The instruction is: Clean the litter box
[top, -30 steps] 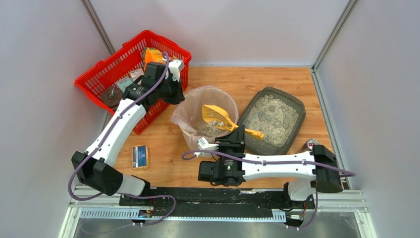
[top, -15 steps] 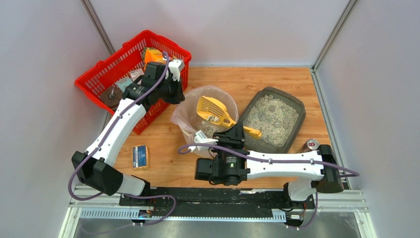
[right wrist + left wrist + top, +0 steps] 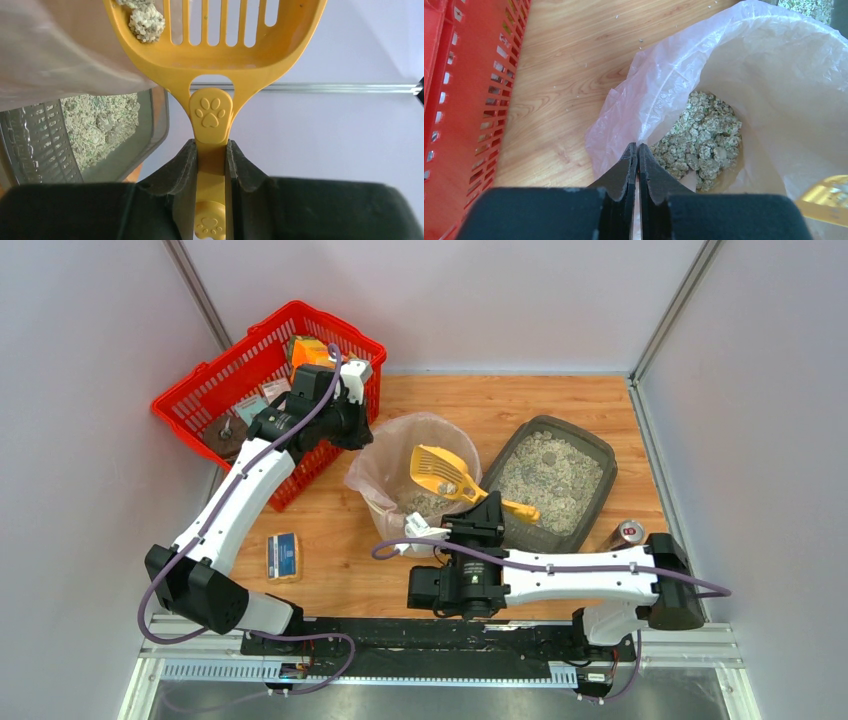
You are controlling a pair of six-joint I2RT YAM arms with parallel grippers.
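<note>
A clump is stuck in the scoop's corner, so the robot should keep the scoop above the bin and move its left gripper from the liner to the scoop's head.
The dark grey litter box with pale gravelly litter lies at the right of the wooden table and shows at the left of the right wrist view. My right gripper is shut on the handle of a yellow slotted scoop. It holds the scoop head over the round bin with a clear bag liner. A few clumps lie in the scoop. My left gripper is shut on the liner's left rim. Clumped litter lies in the bin.
A red mesh basket with several items stands at the back left, against the left arm. A small blue and yellow box lies at the front left. A can stands beside the litter box's near right corner. Grey walls enclose the table.
The right arm swung the scoop a little left over the bin, then back right toward the litter box. The left arm and the liner have not moved.
</note>
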